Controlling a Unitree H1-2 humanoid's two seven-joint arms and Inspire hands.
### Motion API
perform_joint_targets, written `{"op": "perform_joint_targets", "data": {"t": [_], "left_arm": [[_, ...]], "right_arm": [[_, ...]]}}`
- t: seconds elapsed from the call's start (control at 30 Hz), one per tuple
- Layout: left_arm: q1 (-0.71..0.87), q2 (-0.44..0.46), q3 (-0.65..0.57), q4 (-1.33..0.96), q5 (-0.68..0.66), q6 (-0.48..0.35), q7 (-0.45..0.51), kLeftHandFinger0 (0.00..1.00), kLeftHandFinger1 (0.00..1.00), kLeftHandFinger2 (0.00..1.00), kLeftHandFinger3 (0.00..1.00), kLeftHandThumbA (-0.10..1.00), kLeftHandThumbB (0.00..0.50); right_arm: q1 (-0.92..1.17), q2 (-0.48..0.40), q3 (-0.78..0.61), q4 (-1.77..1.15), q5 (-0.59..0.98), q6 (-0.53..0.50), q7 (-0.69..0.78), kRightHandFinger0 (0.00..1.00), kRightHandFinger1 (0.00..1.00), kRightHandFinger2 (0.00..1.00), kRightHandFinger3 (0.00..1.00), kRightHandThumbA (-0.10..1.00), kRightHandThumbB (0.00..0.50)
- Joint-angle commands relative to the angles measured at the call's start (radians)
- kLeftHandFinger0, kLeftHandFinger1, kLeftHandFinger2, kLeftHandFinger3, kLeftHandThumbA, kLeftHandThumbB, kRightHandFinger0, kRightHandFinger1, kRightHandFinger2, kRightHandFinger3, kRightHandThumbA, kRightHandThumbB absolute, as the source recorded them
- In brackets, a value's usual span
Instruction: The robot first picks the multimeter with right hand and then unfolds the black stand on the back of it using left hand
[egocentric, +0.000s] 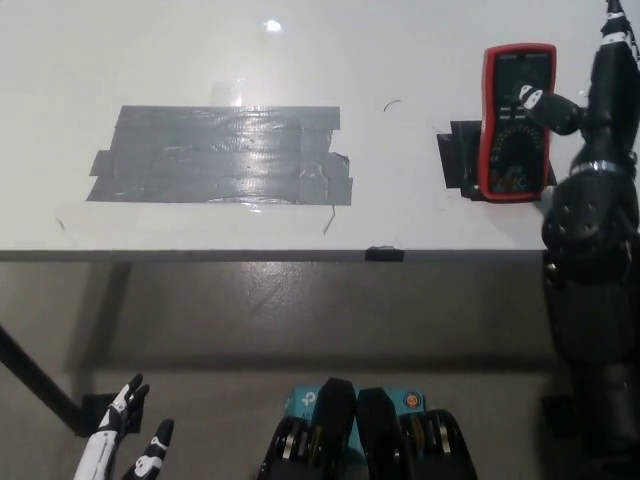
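Note:
The red multimeter (518, 122) is leaning back on its opened stand. The black stand should be folded out from the multimeter's hidden side (512, 196) and should swing shut like a flap when pushed.
The red-cased multimeter (517, 122) leans back on its opened stand on the white table (400, 60) at the far right, over a small patch of black tape (460, 160). My black right hand (590, 120) has come up over the table's right edge beside the multimeter. Its fingers are spread, and the thumb tip (532, 98) reaches over the meter at the lower edge of its screen. It holds nothing. Only part of my white left hand (125, 445) shows, low at the bottom left below the table edge, its thumb and fingers apart and empty. The stand on the meter's back is hidden.
A large patch of grey tape (225, 155) covers the table's left middle. The table's front edge (300, 255) runs across the picture, with a small black clip (384, 254) on it. Below lies grey floor and a dark table leg (30, 375).

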Motion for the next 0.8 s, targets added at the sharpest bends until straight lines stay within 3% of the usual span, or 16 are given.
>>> {"op": "perform_joint_targets", "data": {"t": [0.0,0.27,0.5,0.6,0.77], "left_arm": [[0.005,0.015,-0.011,-0.027,0.024,-0.022,-0.006,1.0,1.0,1.0,1.0,0.75,0.0],[-0.014,0.024,-0.014,-0.021,0.028,-0.021,-0.012,1.0,1.0,1.0,1.0,0.78,0.0],[-0.021,0.03,-0.016,-0.016,0.039,-0.034,-0.008,1.0,1.0,1.0,1.0,0.78,0.0],[-0.026,0.029,-0.016,-0.014,0.036,-0.035,-0.009,1.0,1.0,1.0,1.0,0.78,0.0],[-0.039,0.032,-0.015,-0.014,0.043,-0.028,-0.009,1.0,1.0,1.0,1.0,0.77,0.0]], "right_arm": [[-0.096,0.01,-0.013,0.062,0.035,0.017,-0.08,1.0,1.0,1.0,1.0,0.89,0.416],[-0.144,0.024,-0.014,0.136,0.081,-0.016,-0.104,1.0,1.0,1.0,1.0,0.95,0.446],[-0.2,0.025,0.012,0.2,0.08,0.009,-0.121,1.0,1.0,1.0,1.0,0.94,0.461],[-0.228,0.018,0.024,0.261,0.081,0.013,-0.127,1.0,1.0,1.0,1.0,0.98,0.5],[-0.276,0.002,0.03,0.352,0.104,-0.006,-0.137,1.0,1.0,1.0,1.0,0.93,0.5]]}}
